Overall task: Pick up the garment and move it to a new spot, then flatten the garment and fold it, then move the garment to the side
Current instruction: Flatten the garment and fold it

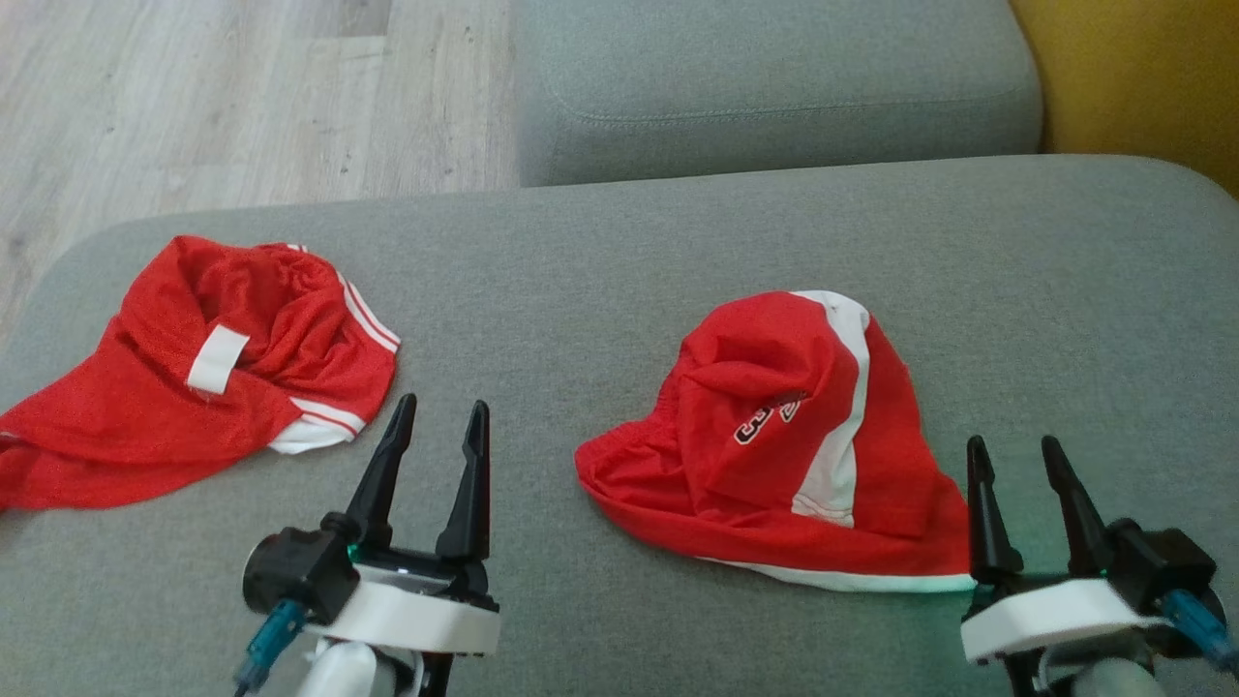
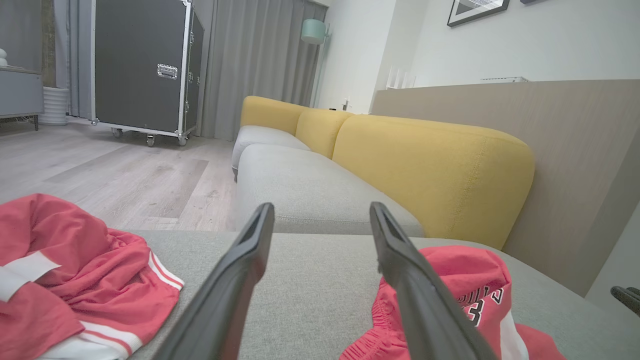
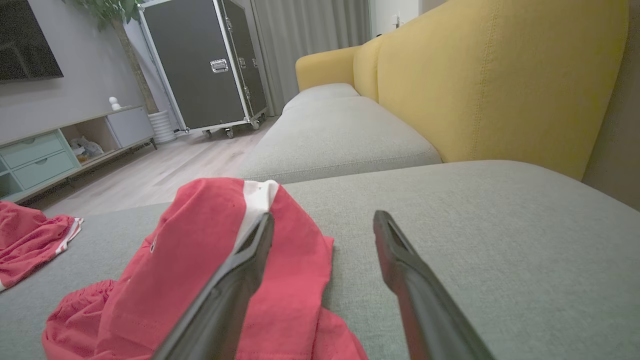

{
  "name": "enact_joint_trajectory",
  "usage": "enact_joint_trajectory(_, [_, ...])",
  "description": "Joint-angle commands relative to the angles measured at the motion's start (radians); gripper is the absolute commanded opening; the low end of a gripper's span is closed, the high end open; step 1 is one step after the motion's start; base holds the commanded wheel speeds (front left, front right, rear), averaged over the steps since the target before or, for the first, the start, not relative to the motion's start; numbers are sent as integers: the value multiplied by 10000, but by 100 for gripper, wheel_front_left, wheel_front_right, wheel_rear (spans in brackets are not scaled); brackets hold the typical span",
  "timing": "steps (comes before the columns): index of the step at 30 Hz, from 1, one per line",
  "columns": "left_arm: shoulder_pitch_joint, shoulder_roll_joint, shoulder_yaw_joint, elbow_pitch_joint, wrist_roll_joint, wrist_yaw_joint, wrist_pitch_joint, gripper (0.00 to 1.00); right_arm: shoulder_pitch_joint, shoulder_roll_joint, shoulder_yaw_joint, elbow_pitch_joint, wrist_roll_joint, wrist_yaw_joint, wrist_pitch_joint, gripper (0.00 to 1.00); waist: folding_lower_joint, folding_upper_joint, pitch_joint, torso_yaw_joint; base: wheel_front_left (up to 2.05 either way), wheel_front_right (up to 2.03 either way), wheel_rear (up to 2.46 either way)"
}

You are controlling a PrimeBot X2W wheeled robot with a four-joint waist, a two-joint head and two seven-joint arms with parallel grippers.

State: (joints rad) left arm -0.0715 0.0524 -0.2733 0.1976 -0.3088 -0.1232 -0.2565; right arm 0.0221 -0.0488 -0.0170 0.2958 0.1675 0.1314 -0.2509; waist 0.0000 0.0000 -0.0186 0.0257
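Observation:
The black number (image 1: 771, 417) dips into a fold, so I expect the red garment's striped leg (image 1: 833, 465) to spread out and show the whole number when I pull it outward.
A crumpled red garment (image 1: 774, 426) with a white side stripe and a black number lies on the grey sofa seat (image 1: 619, 242), right of centre. In the right wrist view this garment (image 3: 200, 260) sits left of and under the fingers. My right gripper (image 1: 1013, 441) is open just off its right edge, with nothing between its fingers (image 3: 325, 215). My left gripper (image 1: 442, 402) is open over bare cushion left of the garment (image 2: 465, 280), and its fingers (image 2: 321, 206) hold nothing. A second red mesh garment (image 1: 194, 368) with white trim lies bunched at the seat's left end.
A second grey seat cushion (image 1: 774, 87) adjoins at the back. The yellow backrest (image 1: 1142, 77) runs along the right. Wooden floor (image 1: 242, 97) lies beyond the seat's left and far edges. A black wheeled flight case (image 2: 145, 65) stands across the room.

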Motion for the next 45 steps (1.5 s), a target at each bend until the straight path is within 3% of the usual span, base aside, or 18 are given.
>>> enact_joint_trajectory(1, [-224, -13, 279, -284, 11, 9, -53, 100, -345, -24, 280, -499, 133, -7, -107, 100, 0, 0, 38, 53, 0, 0, 0])
enact_joint_trajectory(8, [-408, -18, 77, -173, 6, -23, -53, 100, -713, -17, 736, -310, 511, -7, -99, 100, 0, 0, 269, 358, 0, 0, 0])
enact_joint_trajectory(21, [-705, -20, -155, 9, 10, -55, -53, 100, -2532, -15, 1273, 3015, 2131, -7, 550, 100, 0, 0, 722, 1079, 0, 0, 0])
enact_joint_trajectory(22, [-719, -20, -153, 15, 8, -56, -53, 100, -2646, -15, 1382, 3222, 2238, -7, 529, 85, 0, 0, 735, 1110, 0, 0, 0])
enact_joint_trajectory(23, [-729, -21, -148, 21, 6, -58, -53, 100, -2744, -15, 1494, 3390, 2392, -7, 496, 0, 0, 0, 744, 1132, 0, 0, 0])
enact_joint_trajectory(30, [-699, -21, -4, 89, 74, -63, -53, 100, -3200, -15, 1776, 4026, 2565, -7, 107, 0, 0, 0, 739, 1038, 0, 0, 0])
enact_joint_trajectory(37, [-561, -21, 27, 86, 41, -65, -53, 100, -3179, -63, 885, 3684, 1666, -7, -39, 0, 0, 0, 431, 728, 0, 0, 0])
enact_joint_trajectory(45, [-517, -21, -59, -84, -93, -20, -53, 100, -3605, -1085, -370, 2326, 735, -7, 1245, 0, 0, 0, 516, 556, 0, 0, 0])
